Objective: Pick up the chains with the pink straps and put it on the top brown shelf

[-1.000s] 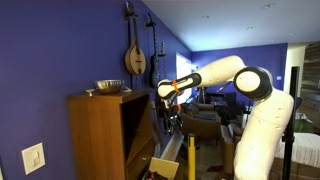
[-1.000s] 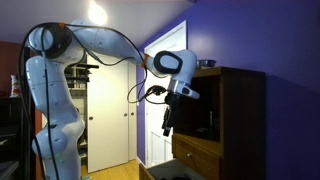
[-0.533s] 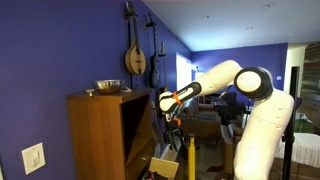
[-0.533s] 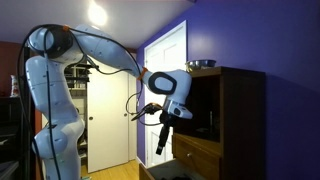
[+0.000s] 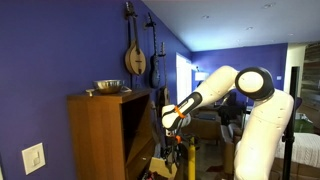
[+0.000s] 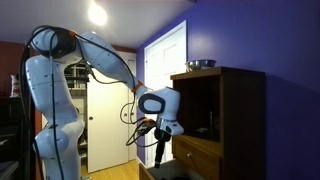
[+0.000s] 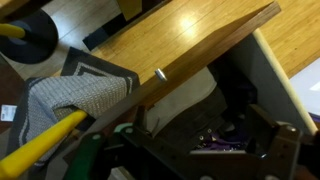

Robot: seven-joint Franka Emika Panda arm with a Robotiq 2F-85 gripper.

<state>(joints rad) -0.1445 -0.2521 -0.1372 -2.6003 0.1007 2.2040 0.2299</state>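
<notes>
The open drawer (image 7: 188, 108) gives my spread fingers a clear path to the pink straps (image 7: 222, 139). My gripper should continue to go down until its fingers are around the straps.
In the wrist view a small dark bundle with purplish-pink bits (image 7: 218, 143), probably the chains with the pink straps, lies inside an open drawer (image 7: 262, 70). My gripper (image 7: 210, 152) hangs just above it, its dark fingers (image 7: 286, 148) spread apart and empty. In both exterior views the gripper (image 5: 169, 137) (image 6: 160, 152) points down in front of the tall brown cabinet (image 5: 100, 135) (image 6: 240, 120), low beside its open front. The cabinet's inner opening (image 6: 203, 105) is dark, so the top brown shelf is hard to make out.
A metal bowl (image 5: 108, 87) (image 6: 201, 64) stands on the cabinet's very top. The pulled-out drawer (image 5: 160, 165) (image 6: 168, 172) juts out below. A yellow post (image 5: 190, 155) (image 7: 40, 142) stands close by. String instruments (image 5: 135, 55) hang on the purple wall. A white door (image 6: 110, 120) is behind.
The arm has lowered the gripper from near the cabinet's upper opening down toward the open drawer. The gripper holds nothing throughout.
</notes>
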